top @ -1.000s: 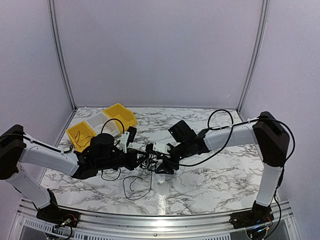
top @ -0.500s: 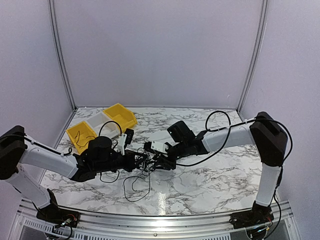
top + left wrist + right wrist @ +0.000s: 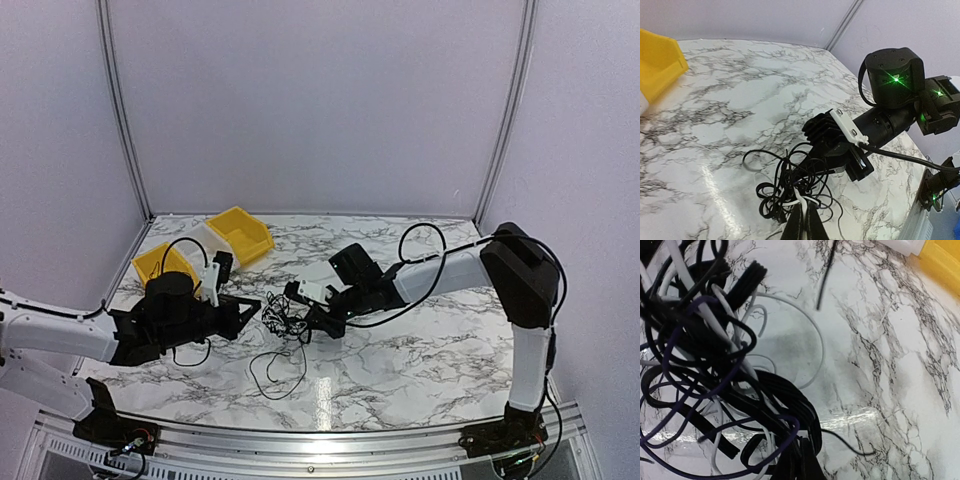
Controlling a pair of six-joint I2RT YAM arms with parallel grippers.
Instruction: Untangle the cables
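The white cable in my left gripper goes in among the black wires (image 3: 794, 191). My left gripper should pull it free upward and back toward my base, before carrying it to the far yellow bin (image 3: 241, 234).
The cables (image 3: 282, 318) are a tangled clump of thin black wires with white and purple strands, between my two grippers in the top view. My left gripper (image 3: 254, 303) reaches in from the left. In the left wrist view it (image 3: 803, 220) is shut on a white strand at the near edge of the cables (image 3: 790, 180). My right gripper (image 3: 308, 322) comes in from the right. Its wrist view shows it (image 3: 801, 466) shut on black strands of the cables (image 3: 715, 365). One loose black loop (image 3: 272, 368) trails onto the table.
Two yellow bins (image 3: 243, 233) (image 3: 160, 264) with a white bin (image 3: 200, 243) between them stand at the back left of the marble table (image 3: 420, 350). A yellow bin (image 3: 657, 60) shows in the left wrist view. Thick black arm cables loop over both arms.
My right gripper went from open to shut on the clump and moved left. The left arm drew back to the left, and the clump shifted left with it.
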